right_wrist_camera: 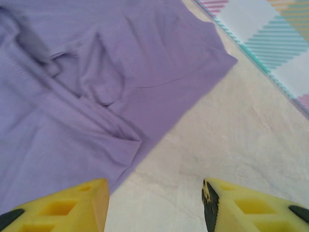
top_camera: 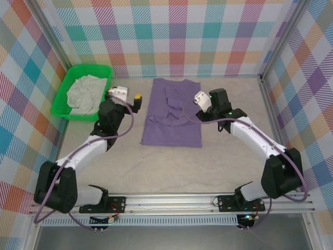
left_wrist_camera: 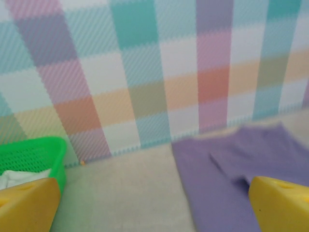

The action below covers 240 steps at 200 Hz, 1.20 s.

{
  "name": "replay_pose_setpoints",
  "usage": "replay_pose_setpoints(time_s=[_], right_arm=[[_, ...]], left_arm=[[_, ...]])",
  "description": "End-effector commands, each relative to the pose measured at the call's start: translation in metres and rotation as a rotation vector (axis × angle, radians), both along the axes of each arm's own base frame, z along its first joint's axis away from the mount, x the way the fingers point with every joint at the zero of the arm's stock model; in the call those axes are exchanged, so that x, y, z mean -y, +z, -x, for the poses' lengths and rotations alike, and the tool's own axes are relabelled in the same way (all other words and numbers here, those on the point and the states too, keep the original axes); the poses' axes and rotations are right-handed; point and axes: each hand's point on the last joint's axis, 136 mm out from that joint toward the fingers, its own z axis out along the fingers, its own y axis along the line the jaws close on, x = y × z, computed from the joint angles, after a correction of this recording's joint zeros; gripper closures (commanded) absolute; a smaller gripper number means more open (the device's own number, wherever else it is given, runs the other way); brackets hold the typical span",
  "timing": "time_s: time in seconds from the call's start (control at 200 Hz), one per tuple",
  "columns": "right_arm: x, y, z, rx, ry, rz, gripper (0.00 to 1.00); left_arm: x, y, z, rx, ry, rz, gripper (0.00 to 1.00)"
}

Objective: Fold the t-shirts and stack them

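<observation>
A loose hem (top_camera: 156,120) runs across the lavender t-shirt, so its doubled near part (top_camera: 171,135) will turn over all together and cover the far half when I fold it.
A lavender t-shirt (top_camera: 173,112) lies flat and partly folded into a tall rectangle at the table's middle, seen also in the left wrist view (left_wrist_camera: 231,164) and the right wrist view (right_wrist_camera: 96,72). An off-white t-shirt (top_camera: 86,94) lies crumpled in the green basket (top_camera: 62,99). My left gripper (top_camera: 126,99) hovers between basket and lavender shirt, its yellow fingers (left_wrist_camera: 26,205) spread wide with nothing between them. At the shirt's right edge my right gripper (top_camera: 200,101) is open, its fingers (right_wrist_camera: 246,208) over bare table just beside the cloth, holding nothing.
The green mesh basket (left_wrist_camera: 34,154) stands at the back left against the checked wall (top_camera: 177,36). Checked walls close the table on three sides. Bare tabletop (top_camera: 171,166) stretches in front of the lavender shirt, toward the arm bases.
</observation>
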Motion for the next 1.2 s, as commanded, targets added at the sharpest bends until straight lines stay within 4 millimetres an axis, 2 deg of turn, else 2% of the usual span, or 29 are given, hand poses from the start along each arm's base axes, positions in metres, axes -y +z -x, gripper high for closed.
replay_pose_setpoints(time_s=[0.0,0.105,0.2,0.325,0.51,0.635,0.76,0.915,1.07,1.175,1.18,1.195], right_arm=[[-0.007,-0.012,0.042,-0.073,0.223,0.045,0.46],[-0.009,-0.024,0.075,-0.154,0.379,0.097,0.46],[-0.007,-0.044,0.093,-0.219,0.468,0.163,0.45],[-0.007,-0.067,0.096,-0.266,0.515,0.211,0.45],[-0.023,-0.094,0.097,-0.294,0.571,0.251,0.45],[-0.028,-0.116,0.103,-0.346,0.593,0.285,0.45],[-0.029,-0.135,0.109,-0.395,0.606,0.316,0.45],[-0.028,-0.152,0.106,-0.437,0.596,0.344,0.46],[-0.023,-0.170,0.102,-0.485,0.579,0.384,0.49],[-0.022,-0.180,0.100,-0.510,0.566,0.399,0.52],[-0.021,-0.180,0.100,-0.511,0.566,0.399,0.53],[-0.022,-0.181,0.100,-0.512,0.565,0.400,0.53]], left_arm=[[-0.033,0.064,0.025,0.196,0.054,0.223,0.00],[-0.039,0.074,0.041,0.121,0.062,0.203,0.00],[-0.020,0.071,0.058,0.020,-0.057,0.087,0.01],[0.007,0.064,0.088,-0.003,-0.249,0.061,0.00],[0.012,0.053,0.114,0.056,-0.314,0.107,0.00],[0.013,0.034,0.115,-0.013,-0.321,0.107,0.00],[0.032,0.024,0.113,-0.082,-0.424,0.101,0.00],[0.039,0.020,0.107,-0.106,-0.458,0.101,0.00],[0.052,0.016,0.111,-0.098,-0.547,0.057,0.00],[0.064,0.011,0.111,-0.205,-0.617,0.060,0.00],[0.065,0.017,0.110,-0.192,-0.620,0.057,0.00],[0.067,0.016,0.110,-0.213,-0.628,0.054,0.00]])
